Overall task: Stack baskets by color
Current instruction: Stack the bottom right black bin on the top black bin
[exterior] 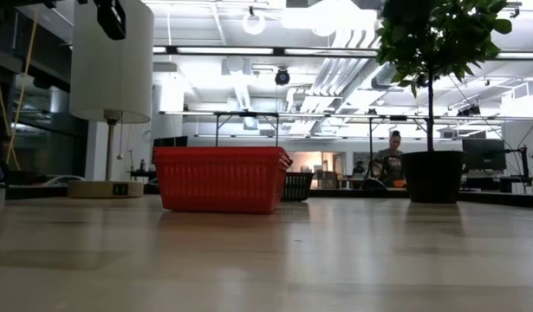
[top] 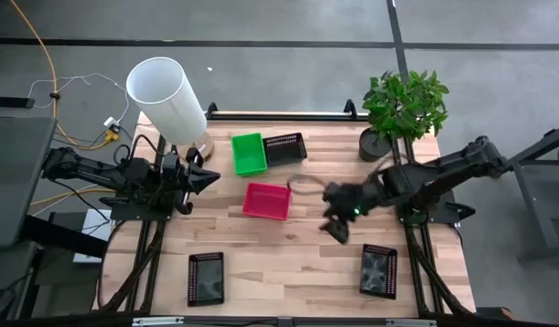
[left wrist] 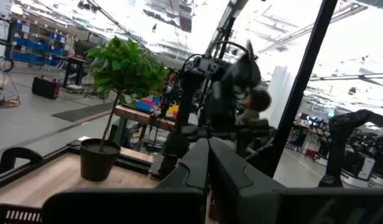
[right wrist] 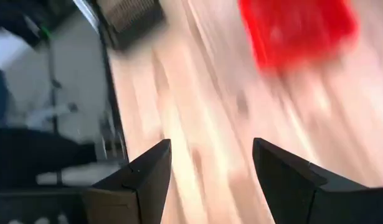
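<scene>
The closer front black basket (top: pixel 378 272) stands upright, free of neighbours, so the robot's right gripper should go on moving open toward it before the gripper's fingers straddle the basket's rim (top: pixel 381 248).
A magenta-pink basket (top: pixel 266 201) (exterior: pixel 221 179) (right wrist: pixel 297 31) rests on its base at the table's middle. A green basket (top: pixel 249 153) and a black basket (top: pixel 285 147) (exterior: pixel 296 185) stand side by side at the far middle. Two more black baskets lie near the front edge, one left (top: pixel 205 277) and one right (top: pixel 378 271). My right gripper (top: pixel 334 227) (right wrist: pixel 210 174) hovers open to the right of the pink basket, with nothing between its fingers. My left gripper (top: pixel 206 177) (left wrist: pixel 210 177) waits shut at the table's left side, above the table.
A tall white cylinder (top: pixel 165 98) (exterior: pixel 110 61) stands on a round base at the far left. A potted plant (top: pixel 402 109) (exterior: pixel 432 176) stands at the far right corner. Bare wood lies between the pink basket and the two near black baskets.
</scene>
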